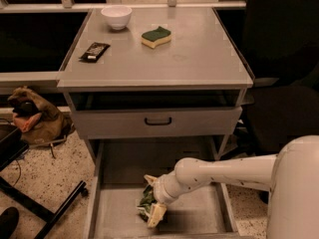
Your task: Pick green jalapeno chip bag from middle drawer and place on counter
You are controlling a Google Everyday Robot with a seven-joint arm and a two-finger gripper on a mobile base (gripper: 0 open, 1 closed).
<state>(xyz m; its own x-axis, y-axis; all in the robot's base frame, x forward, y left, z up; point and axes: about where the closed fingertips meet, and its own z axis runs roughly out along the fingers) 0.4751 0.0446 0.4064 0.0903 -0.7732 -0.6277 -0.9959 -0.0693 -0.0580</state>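
Note:
My gripper will have the bag's loose end hanging and spreading out below the fingers when it lifts the bag, because the green jalapeno chip bag [145,202] bunches between the pale fingers [155,215].
The green jalapeno chip bag [145,201] is a crumpled green foil bag low in the open middle drawer [199,215], near its middle. My gripper [152,199] reaches down into the drawer from the right on a white arm. Its pale fingers [156,215] stand on either side of the bag and are open, with the bag resting on the drawer floor. Part of the bag is hidden behind the gripper. The counter [199,59] is the flat grey top of the cabinet, well above the gripper.
On the counter are a white bowl [116,16], a green-topped yellow sponge [156,37] and a black snack bar wrapper [94,51]. A shut drawer front with a black handle [158,121] hangs over the open drawer. A brown bag [35,116] and black chair legs [35,208] are on the floor at left.

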